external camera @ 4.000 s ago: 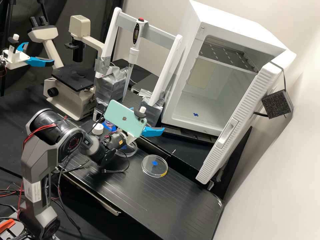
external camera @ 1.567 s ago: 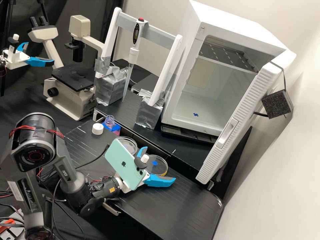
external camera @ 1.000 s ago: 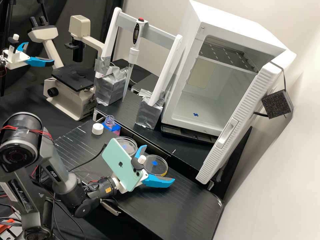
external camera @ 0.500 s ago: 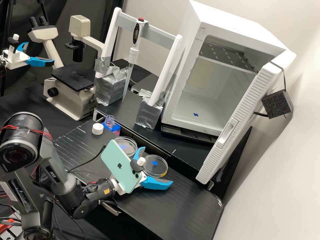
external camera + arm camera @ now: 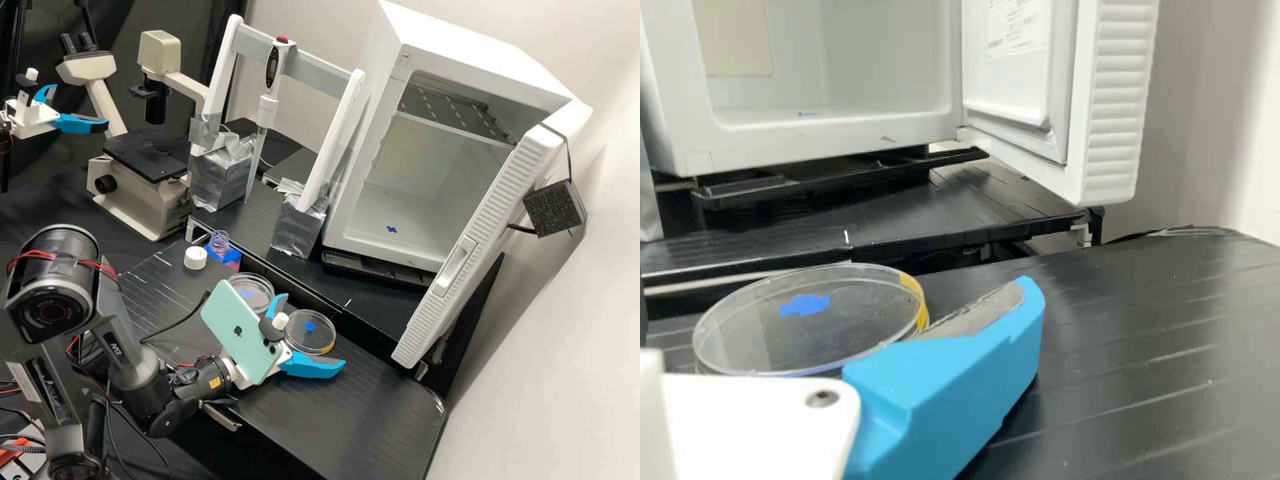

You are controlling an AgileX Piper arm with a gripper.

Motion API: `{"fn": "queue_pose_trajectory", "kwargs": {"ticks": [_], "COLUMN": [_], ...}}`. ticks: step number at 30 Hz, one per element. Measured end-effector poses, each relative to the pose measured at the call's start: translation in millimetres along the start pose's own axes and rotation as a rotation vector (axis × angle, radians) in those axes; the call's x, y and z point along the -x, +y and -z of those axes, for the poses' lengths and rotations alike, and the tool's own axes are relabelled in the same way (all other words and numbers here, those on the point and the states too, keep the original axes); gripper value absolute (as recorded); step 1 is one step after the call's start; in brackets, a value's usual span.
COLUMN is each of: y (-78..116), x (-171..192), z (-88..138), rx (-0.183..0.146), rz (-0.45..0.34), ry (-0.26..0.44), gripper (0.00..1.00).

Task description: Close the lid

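My gripper will lift the yellow-taped clear lid alone, because the lid lies apart from the other dish. The lid will cover that dish when I carry it over.
In the high view the gripper is open low over the front part of the bench, its two blue fingers spread. A clear round dish with a blue mark and yellow tape on its rim lies flat, seen between and just past the fingertips. A second clear round dish, also blue-marked, rests behind it to the left, partly hidden by the gripper. I cannot tell which piece is the lid. In the wrist view one finger of the gripper overlaps the edge of the taped dish; whether they touch is unclear.
A white cap and an uncapped bottle in a blue holder stand behind left. A raised shelf carries the pipette stand. The incubator door hangs open at the right, above a stretch of black bench.
From beside the bottle, my gripper has come forward and down to the taped dish. During the last second it shifted slightly left. The dishes look unmoved.
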Motion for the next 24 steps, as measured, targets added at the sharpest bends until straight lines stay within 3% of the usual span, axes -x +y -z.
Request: {"fn": "queue_pose_trajectory", "kwargs": {"ticks": [5, 11, 15, 24], "y": [-1.4, -6.6, -8.2, -8.7], "x": [-0.9, -3.3, -4.7, -8.7], "z": [1.6, 5.4, 4.7, 1.8], "rx": [0.029, 0.086, 0.1, 0.096], "rz": [0.0, 0.015, 0.015, 0.014], "ry": [0.005, 0.019, 0.022, 0.031], "gripper": [1.0, 1.0, 1.0, 1.0]}}
